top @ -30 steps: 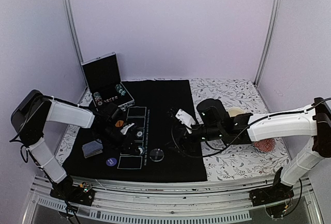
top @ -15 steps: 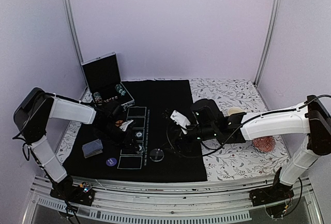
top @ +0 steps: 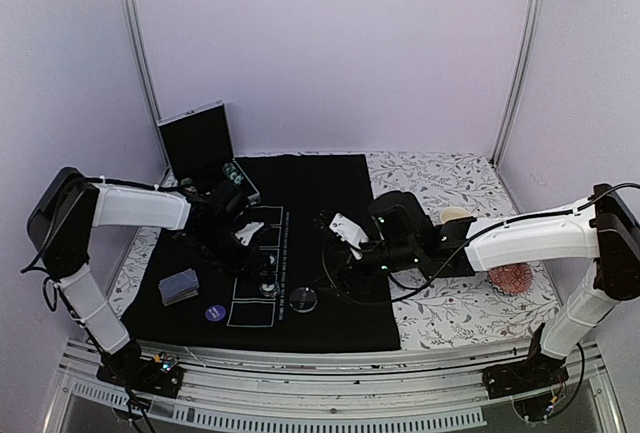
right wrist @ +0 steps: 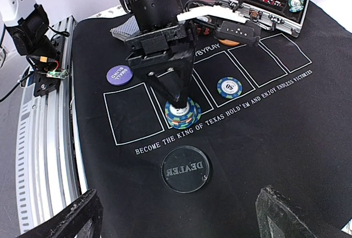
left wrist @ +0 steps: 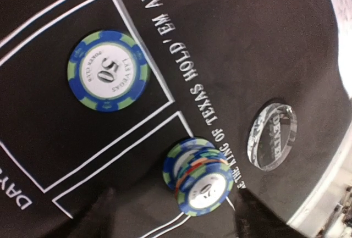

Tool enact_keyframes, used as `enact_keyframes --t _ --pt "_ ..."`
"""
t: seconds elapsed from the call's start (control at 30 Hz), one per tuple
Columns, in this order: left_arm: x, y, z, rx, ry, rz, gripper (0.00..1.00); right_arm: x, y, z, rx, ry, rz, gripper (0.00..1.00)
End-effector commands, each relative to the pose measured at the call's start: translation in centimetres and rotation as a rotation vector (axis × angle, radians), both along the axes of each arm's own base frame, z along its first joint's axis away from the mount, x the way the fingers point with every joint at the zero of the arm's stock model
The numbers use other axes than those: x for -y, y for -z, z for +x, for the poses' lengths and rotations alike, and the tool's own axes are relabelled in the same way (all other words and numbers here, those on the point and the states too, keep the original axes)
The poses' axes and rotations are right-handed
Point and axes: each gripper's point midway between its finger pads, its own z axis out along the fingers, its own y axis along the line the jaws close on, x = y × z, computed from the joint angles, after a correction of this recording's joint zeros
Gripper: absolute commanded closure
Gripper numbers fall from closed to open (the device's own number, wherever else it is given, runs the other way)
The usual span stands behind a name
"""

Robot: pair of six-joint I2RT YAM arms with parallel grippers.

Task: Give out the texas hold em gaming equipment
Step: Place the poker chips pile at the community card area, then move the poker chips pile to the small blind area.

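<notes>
The stack is crooked over its bottom chip (left wrist: 176, 156) in the box, so my left gripper needs to take the upper chips (left wrist: 204, 187) off and put them outside the box.
A stack of blue-and-green striped poker chips (left wrist: 201, 175) stands in a white-outlined box of the black mat (top: 320, 188). My left gripper (left wrist: 176, 202) is open, its dark fingers (left wrist: 99, 216) either side of the stack and apart from it. It hangs just above the stack (right wrist: 183, 112) in the right wrist view. A single chip (left wrist: 108, 70) lies in the neighbouring box. The clear dealer disc (right wrist: 185, 169) lies in front of my open, empty right gripper (right wrist: 181, 216). A purple-blue disc (right wrist: 119, 75) and a deck of cards (top: 179, 286) lie further left.
An open metal chip case (top: 205, 158) stands at the mat's far left corner. A cream cup (top: 455, 216) and a reddish patterned dish (top: 512, 278) sit on the flowered cloth to the right. The left arm (top: 130, 208) reaches across the mat's left side.
My left gripper has opened and let go of the chip stack, which now stands on the mat. The right arm drew slightly leftward, then held still.
</notes>
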Motion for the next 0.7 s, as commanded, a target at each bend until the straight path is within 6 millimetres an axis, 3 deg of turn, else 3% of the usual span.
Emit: enact_keyframes --t 0.0,0.07,0.23,0.53,0.67 --pt "0.2 -0.9 -0.7 0.078 0.104 0.113 0.17 -0.3 -0.6 -0.4 -0.002 -0.012 0.013 0.01" --pt "0.2 -0.5 -0.8 0.110 0.142 0.185 0.11 -0.2 -0.5 -0.4 -0.006 -0.010 0.012 0.01" --pt "1.1 0.3 -1.3 0.173 0.255 0.303 0.10 0.1 -0.3 -0.6 -0.016 -0.007 0.008 0.01" --pt "1.5 2.7 -2.1 0.184 0.336 0.438 0.16 0.5 0.0 -0.8 -0.026 0.001 0.003 0.01" --pt "1.7 3.1 -1.8 0.184 0.339 0.454 0.25 0.6 0.1 -0.8 -0.028 0.001 0.001 0.01"
